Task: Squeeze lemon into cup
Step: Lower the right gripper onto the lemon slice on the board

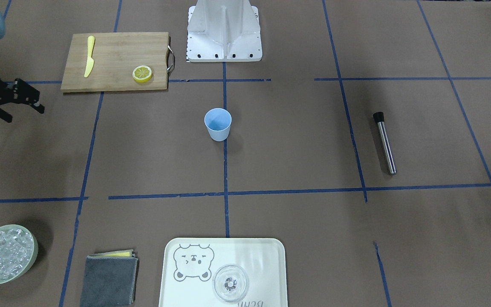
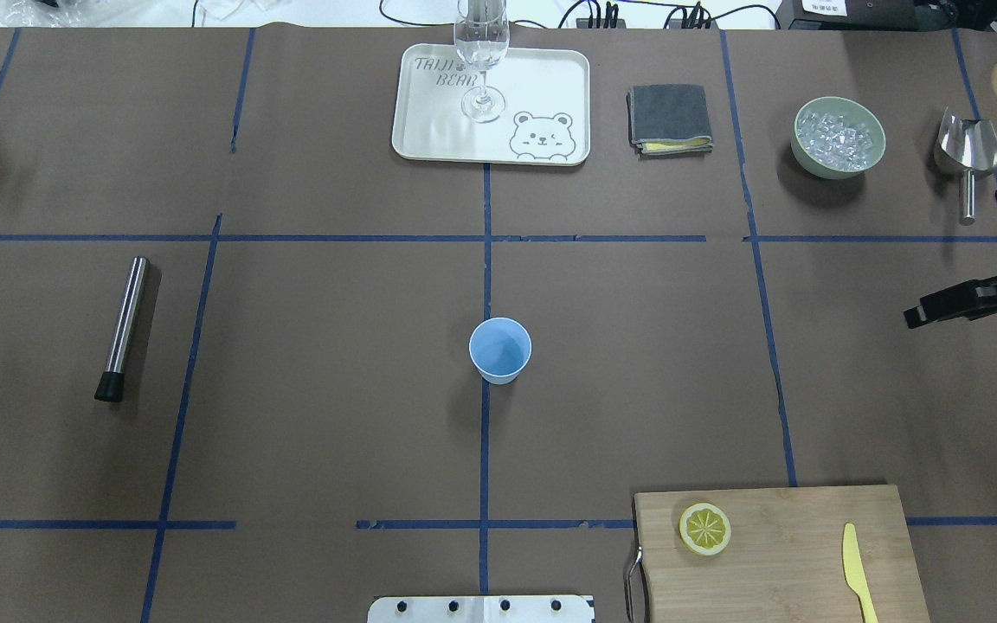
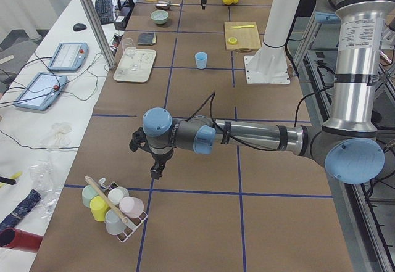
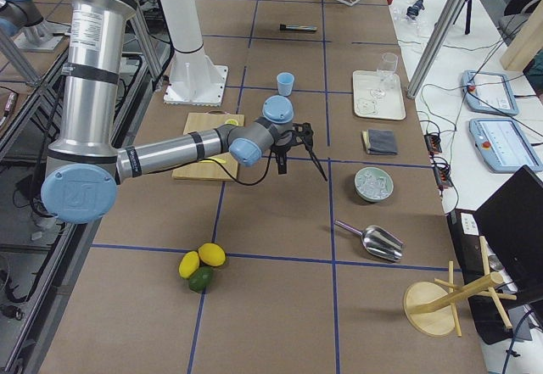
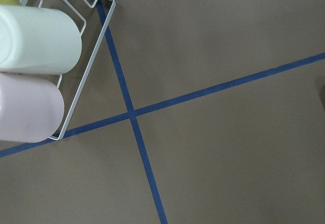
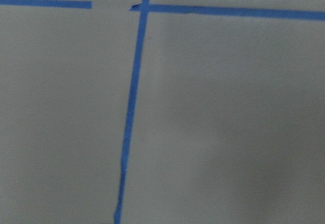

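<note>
The lemon slice [image 1: 142, 73] has a thick yellow rim [image 1: 145, 81] showing above the board. So I should expect another slice hiding under it when I pick it up.
A lemon slice [image 1: 142, 73] [image 2: 705, 528] lies flat on a wooden cutting board [image 1: 113, 64] [image 2: 793, 554], beside a yellow plastic knife [image 1: 89, 56]. The light-blue cup [image 1: 218, 123] [image 2: 499, 349] stands upright and empty at the table's middle. My right gripper [image 1: 24, 111] [image 2: 957, 258] is open and empty, above the table far out to my right, away from both board and cup. My left gripper [image 3: 145, 160] shows only in the exterior left view, near a wire rack of cups [image 3: 114, 207]. It is open.
A steel muddler [image 2: 122, 329] lies on my left. At the far edge are a bear tray [image 1: 262, 264] with a clear glass [image 1: 230, 282], a folded grey cloth [image 1: 109, 279], a bowl of ice [image 1: 4, 253] and a metal scoop [image 2: 968, 151].
</note>
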Motion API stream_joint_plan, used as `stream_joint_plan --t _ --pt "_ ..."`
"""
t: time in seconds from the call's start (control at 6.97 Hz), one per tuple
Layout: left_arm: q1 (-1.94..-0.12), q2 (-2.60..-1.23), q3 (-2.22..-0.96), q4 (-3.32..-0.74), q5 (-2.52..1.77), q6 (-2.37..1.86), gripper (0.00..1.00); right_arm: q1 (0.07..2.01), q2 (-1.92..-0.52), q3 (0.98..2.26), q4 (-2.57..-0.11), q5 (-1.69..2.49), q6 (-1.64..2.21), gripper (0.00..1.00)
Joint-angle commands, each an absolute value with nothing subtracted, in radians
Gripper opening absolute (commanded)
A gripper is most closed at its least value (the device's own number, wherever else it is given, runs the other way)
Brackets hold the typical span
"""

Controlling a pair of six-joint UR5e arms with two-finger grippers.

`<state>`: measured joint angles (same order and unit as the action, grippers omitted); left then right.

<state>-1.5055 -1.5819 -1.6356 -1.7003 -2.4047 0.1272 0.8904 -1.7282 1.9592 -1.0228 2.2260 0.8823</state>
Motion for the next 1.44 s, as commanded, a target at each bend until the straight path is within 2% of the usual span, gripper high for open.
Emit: stream_joint_plan --t 0.0,0.29,0.43,0.72,1.29 --pt "-1.503 -1.579 -1.629 -1.770 -2.405 0.129 1.00 0.580 -1.721 2.075 -1.019 1.971 1.202 1.00" --pt "-1.497 -1.578 -1.614 -1.775 -2.414 0.129 1.00 0.420 -1.660 2.095 -1.060 1.880 1.392 1.00" --pt "-1.497 -1.577 -1.602 -1.776 -2.462 0.129 1.00 0.384 -1.587 2.106 -1.180 1.829 1.419 1.00" --pt "-1.497 -1.577 -1.600 -1.776 -2.470 0.127 1.00 0.306 -1.527 2.120 -1.291 1.760 1.445 1.00" --pt "-1.491 -1.577 -1.598 -1.778 -2.470 0.124 1.00 0.236 -1.542 2.120 -1.342 1.724 1.447 1.00"
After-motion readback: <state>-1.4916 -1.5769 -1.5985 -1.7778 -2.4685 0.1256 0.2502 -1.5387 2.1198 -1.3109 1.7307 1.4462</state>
